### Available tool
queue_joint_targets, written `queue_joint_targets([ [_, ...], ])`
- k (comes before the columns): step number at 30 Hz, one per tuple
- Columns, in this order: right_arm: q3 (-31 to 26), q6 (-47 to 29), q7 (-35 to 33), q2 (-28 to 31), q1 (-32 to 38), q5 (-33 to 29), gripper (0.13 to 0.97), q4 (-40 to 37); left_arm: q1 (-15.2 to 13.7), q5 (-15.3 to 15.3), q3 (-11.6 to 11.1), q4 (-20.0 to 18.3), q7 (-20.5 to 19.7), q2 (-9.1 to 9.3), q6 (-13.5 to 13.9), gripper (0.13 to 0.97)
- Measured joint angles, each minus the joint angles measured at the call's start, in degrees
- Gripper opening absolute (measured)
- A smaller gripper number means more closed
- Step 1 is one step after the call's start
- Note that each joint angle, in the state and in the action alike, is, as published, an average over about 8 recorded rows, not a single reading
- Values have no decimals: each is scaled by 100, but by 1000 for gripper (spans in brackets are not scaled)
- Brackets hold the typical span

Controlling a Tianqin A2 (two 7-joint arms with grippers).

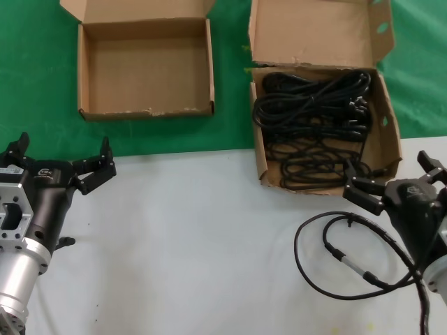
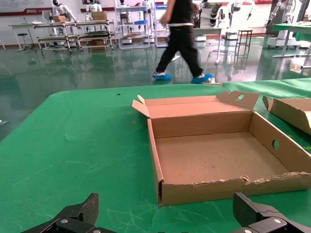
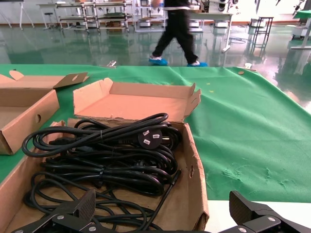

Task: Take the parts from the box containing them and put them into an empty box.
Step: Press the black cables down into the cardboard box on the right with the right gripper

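Observation:
A tie (image 3: pixel 101 136) holds the top cord bundle tight around its middle, so I expect the bundle (image 1: pixel 318 98) to come out in one piece, loops and plug together, when I lift it.
The parts, thin black power cords (image 1: pixel 314 125) in looped bundles, lie in the long cardboard box (image 1: pixel 388 132) at the back right; they also show in the right wrist view (image 3: pixel 107 155). The empty squarish box (image 1: pixel 147 109) stands at the back left, and shows in the left wrist view (image 2: pixel 223 189). My right gripper (image 1: pixel 390 174) is open and empty, just in front of the cord box's near right corner (image 3: pixel 197 184). My left gripper (image 1: pixel 64 150) is open and empty, in front of and to the left of the empty box.
The empty box stands on green cloth (image 1: pixel 35 84), the cord box partly on the cloth and partly on the white table. A thicker black cable with silver connectors (image 1: pixel 342 258) lies looped on the white table (image 1: pixel 195 244) by my right arm. A person walks past in the background (image 2: pixel 182 34).

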Motion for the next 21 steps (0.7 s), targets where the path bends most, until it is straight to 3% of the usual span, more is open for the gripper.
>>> queue_joint_targets([
  [21,0,0,0,0,0,0,966,0,0,0,0,0,0,0,0,964],
])
